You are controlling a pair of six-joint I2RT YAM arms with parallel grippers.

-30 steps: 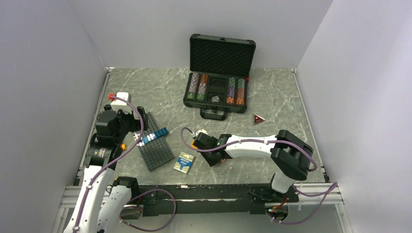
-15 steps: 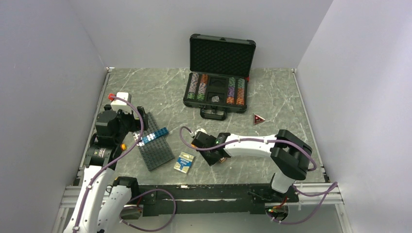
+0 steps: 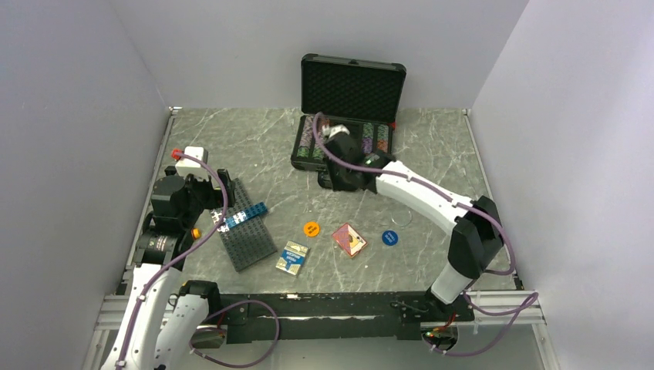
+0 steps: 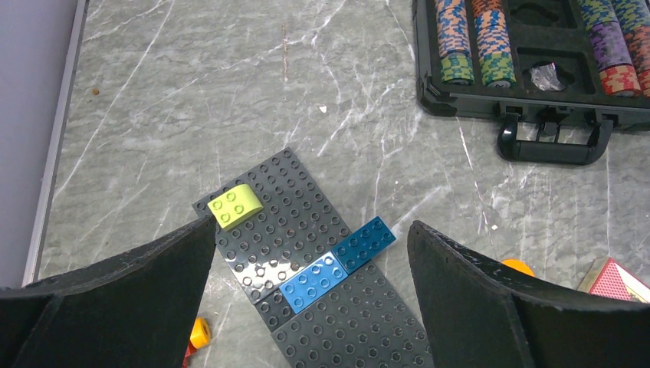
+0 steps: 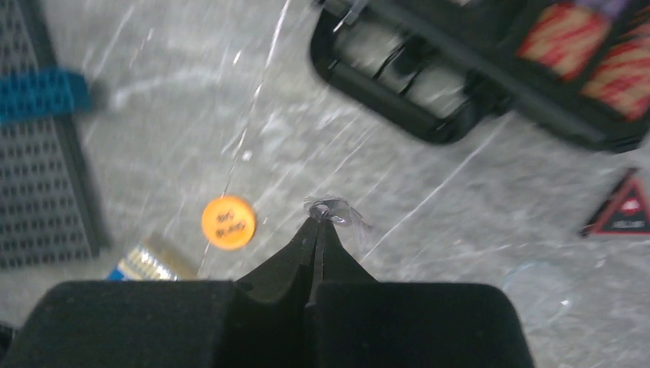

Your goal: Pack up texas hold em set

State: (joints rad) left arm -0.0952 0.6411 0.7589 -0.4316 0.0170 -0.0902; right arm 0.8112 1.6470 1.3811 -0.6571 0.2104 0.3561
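My right gripper is carrying the plastic scrap, with the black case's rear slot empty and its front slot filled [image 4: 546, 76]. It should go on carrying the plastic scrap to the rear slot [image 4: 535, 14] before it lets it go there.
The black case [image 3: 307, 158] lies open at the back with chip rows [image 4: 469, 38] in its foam. In the right wrist view my right gripper [image 5: 318, 224] is shut on a small crumpled scrap of clear plastic [image 5: 335, 209], held above the table in front of the case handle [image 5: 398, 96]. An orange disc [image 3: 311, 228], a red card deck [image 3: 349, 239], a blue disc [image 3: 390, 238] and a blue card deck [image 3: 292, 257] lie on the table. The red triangle [image 5: 622, 207] lies right of the handle. My left gripper [image 4: 310, 226] hangs open over the building plate.
The dark grey studded plate [image 3: 245, 231] with blue bricks [image 4: 337, 261] and a lime brick [image 4: 235, 205] lies at the left. A small orange piece [image 4: 199, 333] sits beside it. White walls close in the table on three sides.
My right arm has swung from the front middle of the table up toward the case, closing its jaws. The orange disc, red deck and blue disc are now uncovered. The left arm is still.
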